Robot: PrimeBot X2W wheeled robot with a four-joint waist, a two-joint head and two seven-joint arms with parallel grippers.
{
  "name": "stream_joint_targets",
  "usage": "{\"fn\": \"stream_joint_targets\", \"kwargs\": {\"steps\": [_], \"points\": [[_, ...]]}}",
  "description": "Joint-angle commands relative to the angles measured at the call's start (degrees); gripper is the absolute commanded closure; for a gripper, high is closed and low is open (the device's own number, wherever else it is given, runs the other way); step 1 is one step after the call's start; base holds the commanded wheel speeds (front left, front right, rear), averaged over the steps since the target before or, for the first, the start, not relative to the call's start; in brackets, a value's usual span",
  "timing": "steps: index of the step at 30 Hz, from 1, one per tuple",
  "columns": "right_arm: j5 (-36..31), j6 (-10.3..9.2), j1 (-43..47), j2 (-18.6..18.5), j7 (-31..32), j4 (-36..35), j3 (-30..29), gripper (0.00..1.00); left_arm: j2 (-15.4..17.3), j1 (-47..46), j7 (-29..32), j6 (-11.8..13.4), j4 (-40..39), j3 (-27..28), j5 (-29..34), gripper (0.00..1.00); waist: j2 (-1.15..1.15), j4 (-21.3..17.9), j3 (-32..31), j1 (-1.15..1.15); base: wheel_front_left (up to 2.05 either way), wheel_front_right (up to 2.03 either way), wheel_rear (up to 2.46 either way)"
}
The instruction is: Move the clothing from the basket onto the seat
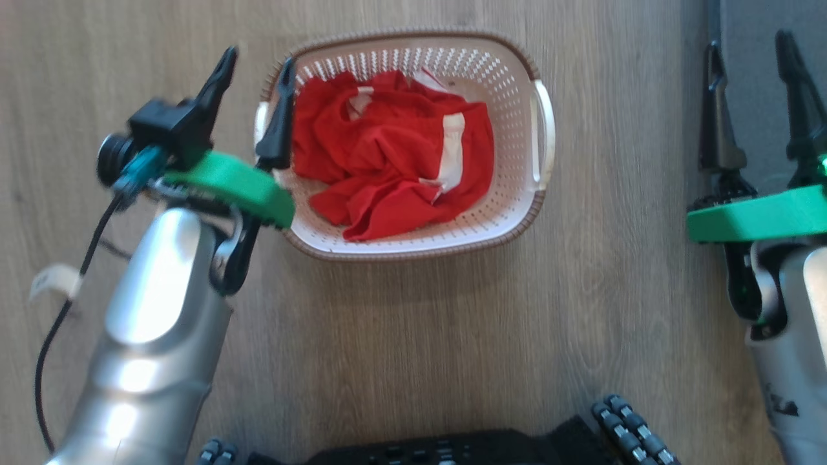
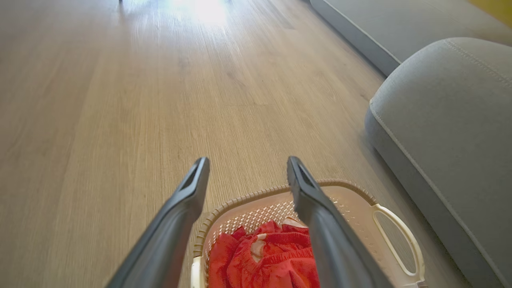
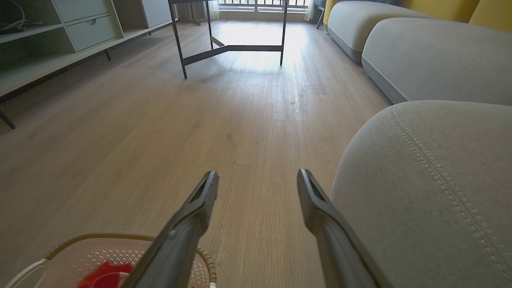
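Observation:
A white edge (image 1: 431, 81) of clothing shows from behind the red clothing, so I should expect more clothing hidden underneath when I raise the top piece (image 1: 411, 159).
The cream basket (image 1: 517, 71) with a brown rim stands on the wooden floor, holding crumpled red clothing (image 1: 387, 155) with white stripes. My left gripper (image 1: 258, 61) hovers open over the basket's left rim, one finger above the clothing's edge, nothing between its fingers. The left wrist view looks down on the basket (image 2: 360, 200), the clothing (image 2: 264, 260) and the open left gripper (image 2: 247, 164). My right gripper (image 1: 749, 45) is open at the far right, over the edge of the grey seat (image 1: 756, 19). In the right wrist view the open right gripper (image 3: 258, 178) points along the floor beside the seat (image 3: 432, 188).
Further grey sofa sections (image 3: 436, 56) with yellow cushions (image 3: 440, 8) run along the right. A dark metal table frame (image 3: 232, 48) and a low shelf unit (image 3: 48, 44) stand farther off. My dark base (image 1: 446, 449) lies at the bottom of the head view.

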Motion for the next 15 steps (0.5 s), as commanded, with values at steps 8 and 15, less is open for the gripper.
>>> {"fn": "stream_joint_targets", "kwargs": {"steps": [8,15], "points": [[-0.71,0.41,-1.47,1.84,-0.32,-4.01,0.88,0.00,0.55,-9.92,2.54,-0.35,11.13,-5.52,1.57,0.00,0.00,-4.42,6.01,-0.01,0.00,0.00,0.00],[-0.98,0.41,-1.67,3.76,-0.32,-5.06,0.82,0.00,-0.82,-16.31,7.96,1.73,20.74,-7.84,3.46,0.00,0.00,-7.77,8.97,-0.01,0.00,0.00,0.00]]}}
